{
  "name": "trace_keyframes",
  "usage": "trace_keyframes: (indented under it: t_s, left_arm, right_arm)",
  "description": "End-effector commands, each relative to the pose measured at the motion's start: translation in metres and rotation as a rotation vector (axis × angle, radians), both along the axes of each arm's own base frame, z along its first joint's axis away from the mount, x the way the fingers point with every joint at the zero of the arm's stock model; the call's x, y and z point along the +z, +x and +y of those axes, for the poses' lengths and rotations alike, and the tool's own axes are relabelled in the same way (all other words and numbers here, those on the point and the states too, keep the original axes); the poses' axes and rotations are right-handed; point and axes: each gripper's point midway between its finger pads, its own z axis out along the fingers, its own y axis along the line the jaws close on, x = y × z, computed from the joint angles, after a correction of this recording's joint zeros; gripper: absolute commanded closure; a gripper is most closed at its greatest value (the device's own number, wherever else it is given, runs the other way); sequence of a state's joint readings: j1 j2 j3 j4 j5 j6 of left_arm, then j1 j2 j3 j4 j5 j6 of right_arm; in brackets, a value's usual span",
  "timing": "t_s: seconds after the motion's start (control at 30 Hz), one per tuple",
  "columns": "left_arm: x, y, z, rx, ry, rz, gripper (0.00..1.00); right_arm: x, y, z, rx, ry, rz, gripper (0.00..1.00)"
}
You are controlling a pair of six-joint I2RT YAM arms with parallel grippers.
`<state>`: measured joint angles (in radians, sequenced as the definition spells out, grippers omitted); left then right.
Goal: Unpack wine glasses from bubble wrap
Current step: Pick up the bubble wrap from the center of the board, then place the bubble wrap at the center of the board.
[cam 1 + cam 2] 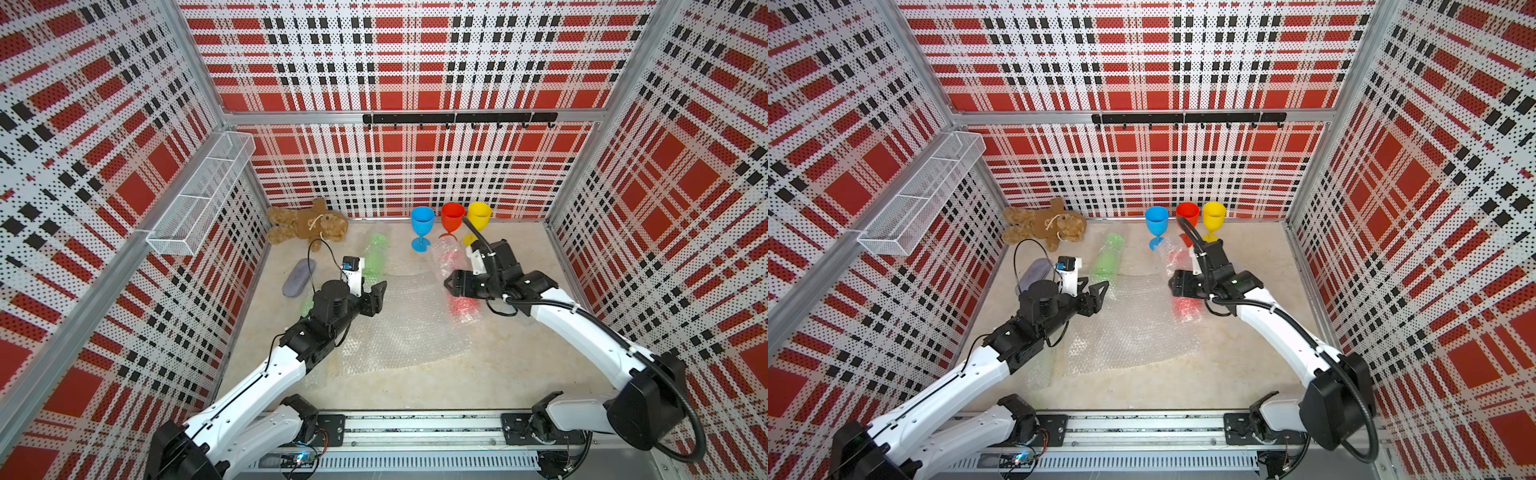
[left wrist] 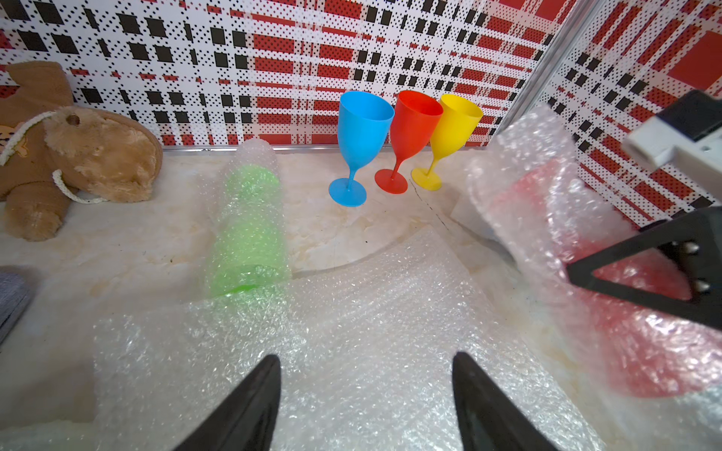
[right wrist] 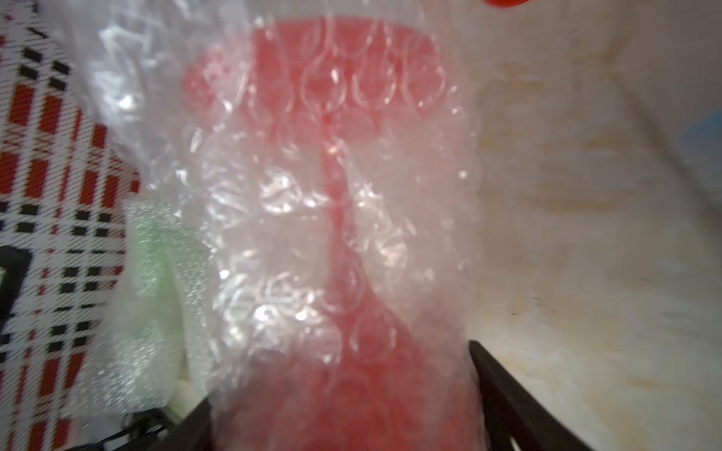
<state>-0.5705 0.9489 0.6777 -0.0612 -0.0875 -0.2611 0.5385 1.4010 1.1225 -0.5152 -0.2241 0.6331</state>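
Note:
The robot's right gripper holds the red glass's wrap (image 1: 464,310) tightly closed, so the robot should set the roll down on the flat sheet (image 1: 412,318) and pinch the wrap's edge with its left gripper.
Three bare wine glasses stand upright by the back wall: blue (image 1: 422,226), red (image 1: 452,220) and yellow (image 1: 479,216). A red glass rolled in bubble wrap (image 1: 461,309) (image 3: 336,175) is held up in the air on the right. My right gripper (image 1: 451,286) (image 3: 340,375) is shut on it, with one jaw pressed against each side of the roll. A green glass in bubble wrap (image 1: 374,259) (image 2: 248,226) lies left of centre. My left gripper (image 1: 380,296) (image 2: 366,356) hangs open and holds nothing, above a flat loose sheet of bubble wrap (image 1: 407,328).
A brown teddy bear (image 1: 307,224) lies in the back left corner, with a grey pouch (image 1: 299,277) in front of it. More wrap with green inside (image 1: 307,306) shows beside the left arm. A wire basket (image 1: 199,195) hangs on the left wall and a hook rail (image 1: 457,118) on the back wall.

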Motion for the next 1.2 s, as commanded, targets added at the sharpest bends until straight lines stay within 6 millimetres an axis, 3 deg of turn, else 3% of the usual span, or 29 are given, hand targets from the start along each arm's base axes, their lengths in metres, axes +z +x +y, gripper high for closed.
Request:
trace_keyframes:
  t_s: [0.0, 0.13, 0.23, 0.4, 0.5, 0.73, 0.83, 0.9, 1.03, 1.17]
  left_arm:
    - [0.008, 0.002, 0.004, 0.016, 0.003, -0.015, 0.29]
    - [0.008, 0.002, 0.006, 0.024, 0.005, -0.016, 0.29]
    - [0.008, 0.003, 0.006, 0.024, 0.006, -0.017, 0.29]
    - [0.007, 0.003, 0.005, 0.023, 0.008, -0.015, 0.29]
    - [0.008, 0.003, 0.005, 0.022, 0.005, -0.014, 0.29]
    - [0.006, 0.003, 0.005, 0.025, 0.008, -0.011, 0.29]
    - [0.006, 0.004, 0.006, 0.031, 0.009, -0.009, 0.29]
    - [0.006, 0.005, 0.007, 0.042, 0.002, -0.003, 0.29]
    - [0.01, 0.009, 0.009, 0.071, -0.047, 0.033, 0.29]
    - [0.001, 0.018, 0.008, 0.096, -0.152, 0.2, 0.29]
  right_arm:
    - [-0.012, 0.001, 0.059, 0.071, 0.204, 0.093, 0.21]
    - [-0.054, 0.002, 0.088, 0.057, 0.267, 0.199, 0.2]
    - [-0.077, -0.002, 0.099, 0.05, 0.271, 0.242, 0.2]
    - [-0.106, 0.0, 0.095, 0.023, 0.177, 0.241, 0.16]
    - [-0.113, 0.002, 0.089, 0.011, 0.126, 0.233, 0.02]
    - [-0.079, 0.011, 0.055, -0.031, -0.06, 0.081, 0.0]
    - [-0.063, 0.007, 0.051, 0.021, -0.158, 0.007, 0.07]
    - [-0.057, 0.0, 0.053, 0.063, -0.209, -0.018, 0.12]
    - [-0.051, -0.015, 0.072, 0.15, -0.147, -0.016, 0.26]
    - [-0.056, -0.027, 0.082, 0.202, -0.107, 0.016, 0.42]
